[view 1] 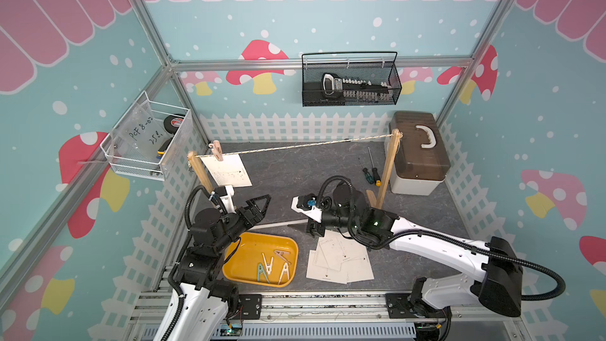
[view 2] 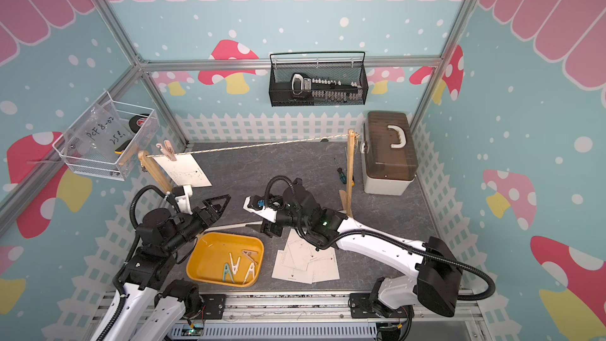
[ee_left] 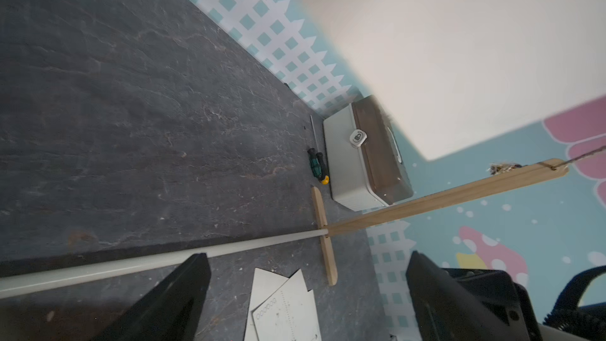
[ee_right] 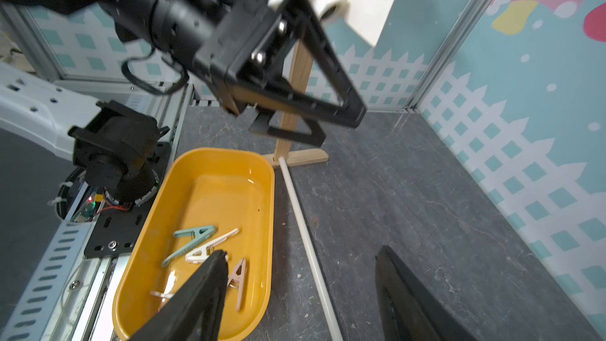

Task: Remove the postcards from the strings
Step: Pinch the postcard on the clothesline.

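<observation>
Next, I turn my left gripper's fingers outward to hold the postcard's lower edge [view 1: 241,185] before my right gripper takes the clothespin, because those left fingers point past the hanging postcard [view 1: 227,169].
One off-white postcard [view 1: 229,170] [view 2: 187,170] hangs at the left end of the string [view 1: 295,145] [view 2: 262,144], pinned by a pink clothespin [view 1: 216,150]. Several more postcards [view 1: 341,260] [view 2: 305,264] [ee_left: 282,313] lie in a loose pile on the table. My left gripper [view 1: 262,208] [ee_left: 305,293] is open and empty, below the hanging card and beside the left post. My right gripper [view 1: 313,228] [ee_right: 301,277] hovers well above the table, open, with the table, the white rod and part of the yellow tray in view between its fingers.
A yellow tray [view 1: 292,247] [ee_right: 203,165] with several clothespins [view 1: 272,265] sits front left. The white rod [ee_left: 164,259] [ee_right: 305,234] joins the posts' feet. Two screwdrivers [view 1: 369,172] and a lidded box [view 1: 416,155] stand by the right post [view 1: 387,172].
</observation>
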Controlling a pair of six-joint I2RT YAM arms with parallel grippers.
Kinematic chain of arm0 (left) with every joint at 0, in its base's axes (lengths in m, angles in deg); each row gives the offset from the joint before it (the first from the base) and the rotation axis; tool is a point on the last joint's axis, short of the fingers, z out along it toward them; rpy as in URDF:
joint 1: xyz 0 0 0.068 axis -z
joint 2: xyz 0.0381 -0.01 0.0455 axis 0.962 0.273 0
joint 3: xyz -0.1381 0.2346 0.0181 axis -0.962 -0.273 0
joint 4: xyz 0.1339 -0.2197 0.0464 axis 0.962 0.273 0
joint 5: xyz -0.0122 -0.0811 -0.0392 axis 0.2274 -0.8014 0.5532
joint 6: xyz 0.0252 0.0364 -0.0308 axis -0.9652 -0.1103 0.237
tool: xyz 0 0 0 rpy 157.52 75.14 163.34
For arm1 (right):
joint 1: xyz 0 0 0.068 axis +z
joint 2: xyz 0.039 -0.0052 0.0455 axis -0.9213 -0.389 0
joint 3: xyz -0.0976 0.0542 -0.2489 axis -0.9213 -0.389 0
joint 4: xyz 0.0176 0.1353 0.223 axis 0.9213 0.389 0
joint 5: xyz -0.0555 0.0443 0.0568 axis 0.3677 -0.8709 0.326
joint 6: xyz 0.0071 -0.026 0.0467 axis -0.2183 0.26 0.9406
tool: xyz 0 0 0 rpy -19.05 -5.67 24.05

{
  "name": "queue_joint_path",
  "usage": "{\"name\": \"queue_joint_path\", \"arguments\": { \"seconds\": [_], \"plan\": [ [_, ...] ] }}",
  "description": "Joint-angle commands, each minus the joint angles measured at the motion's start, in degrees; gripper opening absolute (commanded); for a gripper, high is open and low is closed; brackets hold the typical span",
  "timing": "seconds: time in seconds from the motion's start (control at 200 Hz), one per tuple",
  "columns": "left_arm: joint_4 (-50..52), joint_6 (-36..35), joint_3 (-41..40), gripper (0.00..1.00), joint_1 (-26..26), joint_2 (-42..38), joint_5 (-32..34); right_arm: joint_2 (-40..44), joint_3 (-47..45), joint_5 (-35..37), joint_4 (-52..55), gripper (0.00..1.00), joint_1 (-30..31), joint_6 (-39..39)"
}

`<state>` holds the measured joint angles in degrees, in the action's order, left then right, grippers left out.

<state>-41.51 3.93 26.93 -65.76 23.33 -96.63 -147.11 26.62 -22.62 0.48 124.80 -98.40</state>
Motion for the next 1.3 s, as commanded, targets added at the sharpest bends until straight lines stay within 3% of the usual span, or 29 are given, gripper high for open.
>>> {"name": "queue_joint_path", "arguments": {
  "seconds": [0.0, 0.185, 0.445, 0.756, 0.956, 1.291],
  "plan": [
    [-16.49, 13.35, -5.69, 0.99, -0.82, -4.92, 0.34, 0.43, 6.43, 0.99, -1.6, 0.79, -0.04, -1.0],
    [-29.37, 20.31, -12.77, 0.99, -0.93, -8.79, 6.56, -6.27, 25.2, -4.15, 3.88, 0.85, -0.04, 3.11],
    [-49.72, 25.03, -17.15, 0.99, -1.11, -2.58, 11.97, -19.95, 51.68, -9.23, 12.72, 0.87, -0.04, 9.21],
    [-56.04, 23.98, -18.4, 1.0, -1.11, -1.98, 15.95, -36.53, 74.71, -13.77, 21.5, 0.87, -0.04, 11.02],
    [-55.54, 22.77, -18.75, 0.99, -1.12, -4.12, 18.19, -42.39, 83.05, -15.67, 24.26, 0.87, -0.05, 11.5],
    [-59.43, 20.93, -19.26, 0.93, -1.13, -3.55, 20.25, -46.04, 86.89, -16.43, 23.96, 0.87, -0.03, 13.12]
  ]
}}
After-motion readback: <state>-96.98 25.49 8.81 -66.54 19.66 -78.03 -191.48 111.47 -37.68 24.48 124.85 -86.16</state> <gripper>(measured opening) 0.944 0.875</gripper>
